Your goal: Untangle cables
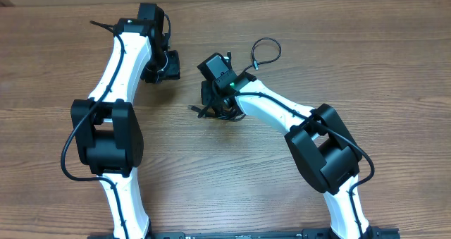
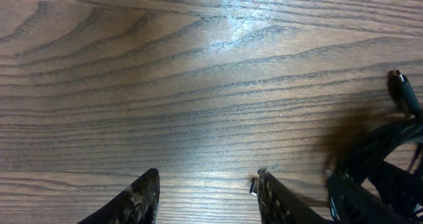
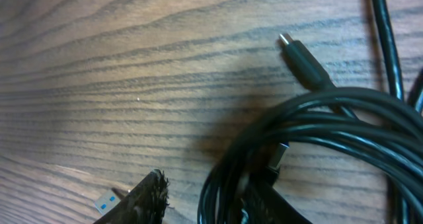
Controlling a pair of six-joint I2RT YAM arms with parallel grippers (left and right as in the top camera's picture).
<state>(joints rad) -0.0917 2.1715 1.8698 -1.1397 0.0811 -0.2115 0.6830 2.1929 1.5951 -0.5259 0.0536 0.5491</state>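
Note:
Next, I lift the curved bundle [image 3: 229,163] with my right gripper before my left gripper comes in, because the cables [image 1: 227,114] lie bunched at my right gripper, away from my left gripper.
The cables [image 1: 220,113] are thin black cords bunched on the wooden table under my right gripper [image 1: 211,103]. One loop [image 1: 266,51] reaches out toward the far side. In the right wrist view the bundle [image 3: 310,128] curves between the jaws and lies over the right finger, and wood shows between it and the left finger [image 3: 144,199]. That gripper [image 3: 211,182] is open. A black plug [image 3: 301,55] and a silver plug [image 3: 279,156] show there. My left gripper [image 2: 208,184] is open over bare wood, to the left of the cables [image 2: 383,151].
A blue-tongued USB plug [image 3: 107,203] lies just outside my right gripper's left finger. A small silver plug tip [image 2: 253,185] rests beside my left gripper's right finger [image 2: 281,201]. A black plug end [image 2: 404,88] points up at the far right of the left wrist view.

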